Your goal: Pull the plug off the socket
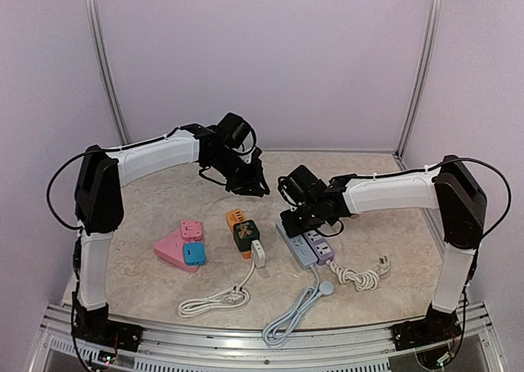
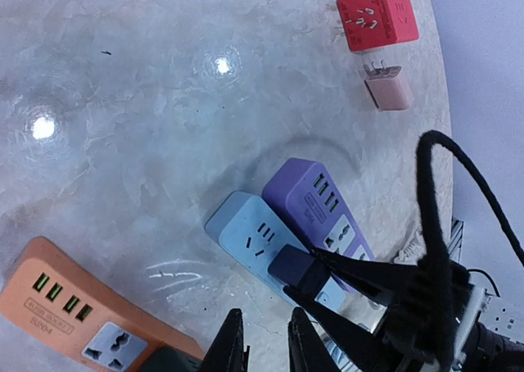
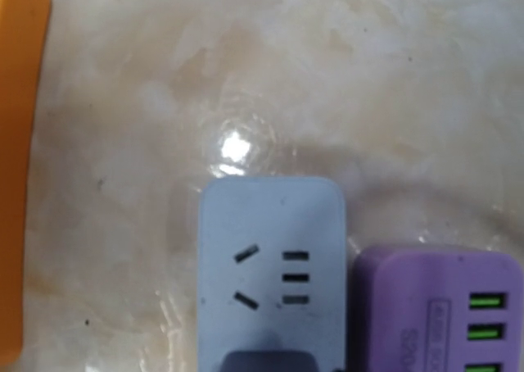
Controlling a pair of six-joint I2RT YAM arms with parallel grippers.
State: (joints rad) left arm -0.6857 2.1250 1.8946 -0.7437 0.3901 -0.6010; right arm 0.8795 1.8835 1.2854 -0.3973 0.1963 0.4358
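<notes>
Next, I pull the light blue strip clear with my right gripper first, because it lies against the purple strip. Then my left gripper should steady the light blue strip's far end (image 2: 232, 215) for the pull.
A dark blue plug (image 2: 296, 267) sits in the light blue power strip (image 2: 250, 237), one socket back from its far end. My right gripper (image 2: 304, 274) is shut on the plug, one finger on each side. In the top view the right gripper (image 1: 295, 219) covers the plug over the blue strip (image 1: 298, 245). The right wrist view shows the strip (image 3: 270, 265) and only the plug's edge (image 3: 270, 362), no fingers. My left gripper (image 1: 252, 185) hovers above the table behind the strips. Its fingertips (image 2: 233, 343) are empty, with a narrow gap between them.
A purple strip (image 1: 321, 245) lies against the blue one's right side. An orange strip (image 1: 237, 220) with a dark green adapter (image 1: 246, 235) and a white plug (image 1: 258, 253) lies to the left. A pink triangular strip (image 1: 172, 249) is further left. A red cube (image 2: 378, 18) and a pink adapter (image 2: 387, 88) lie beyond. Cords (image 1: 299, 306) trail forward.
</notes>
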